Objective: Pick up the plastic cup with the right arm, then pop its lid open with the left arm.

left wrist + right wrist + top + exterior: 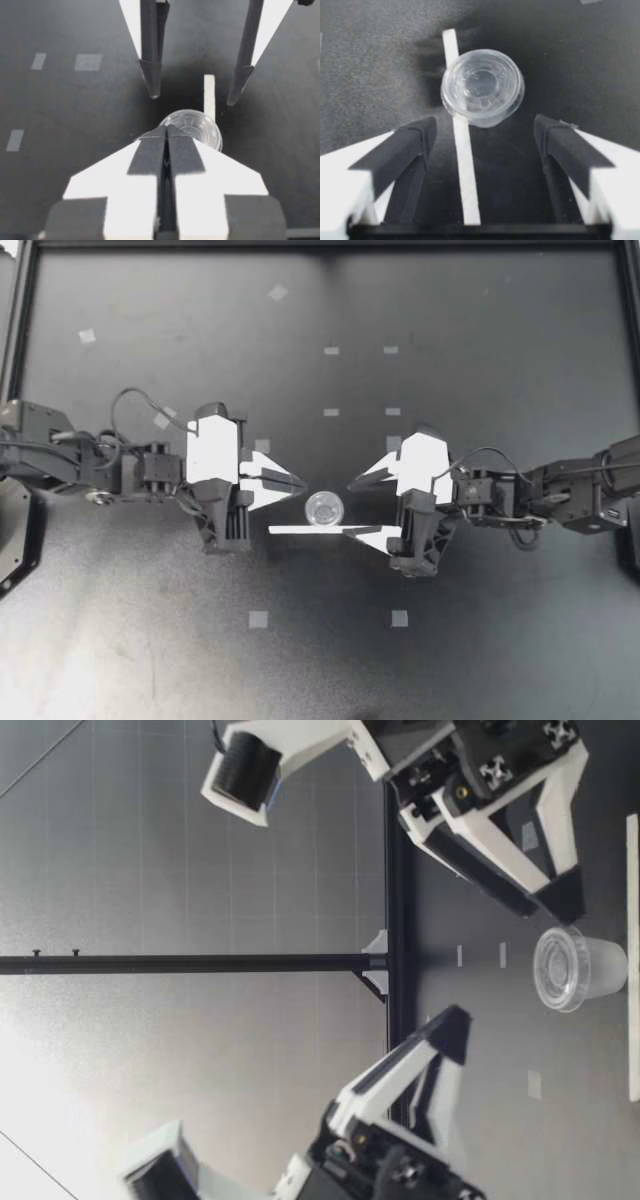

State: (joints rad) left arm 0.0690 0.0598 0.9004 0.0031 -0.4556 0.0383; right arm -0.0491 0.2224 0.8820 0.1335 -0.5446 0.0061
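My gripper will pop the lid (324,508) open, and it will come off in one piece, because the round rim (519,82) goes evenly around the top of the plastic cup.
A small clear plastic cup (324,508) stands upright on the black table, between the two arms. My left gripper (300,483) is shut and empty, its tip just short of the cup and slightly to its far side. My right gripper (349,508) is open, its fingers set wide just short of the cup without touching it. A thin white strip (305,530) lies flat beside the cup. In the right wrist view the cup (482,93) sits just ahead of the open fingers (415,135). In the left wrist view the cup (195,125) is right at the shut tip (167,129).
Small pale tape marks (258,619) dot the table (480,640). A black frame rail (20,330) runs along the table's edges. In the low view the cup (578,967) stands between both grippers, which hang well above the surface.
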